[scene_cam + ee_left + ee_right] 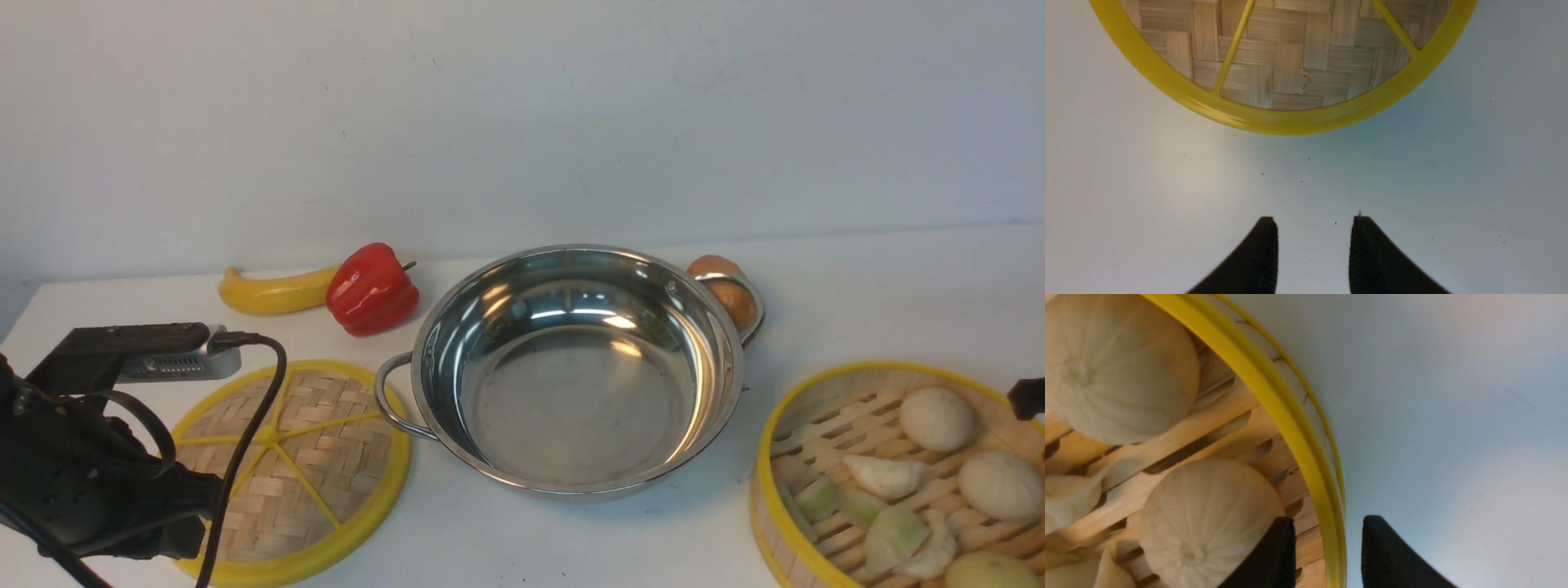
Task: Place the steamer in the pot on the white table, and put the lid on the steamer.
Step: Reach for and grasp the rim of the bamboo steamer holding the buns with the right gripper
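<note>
I expect the buns and dumplings to stay in place and come along when I lift the steamer by its rim, because they sit low behind the steamer's tall side.
The steel pot stands empty in the middle of the white table. The woven lid lies flat to its left. The steamer, with buns and dumplings in it, stands at the front right, partly cut off by the frame. My left gripper is open and empty over bare table, just short of the lid's yellow rim. My right gripper is open and straddles the steamer's rim, one finger inside by a bun, the other outside. Only a dark tip of it shows at the front view's right edge.
A banana and a red pepper lie behind the lid. A brown onion sits behind the pot's right handle. The pot's left handle nearly touches the lid. A white wall closes the back.
</note>
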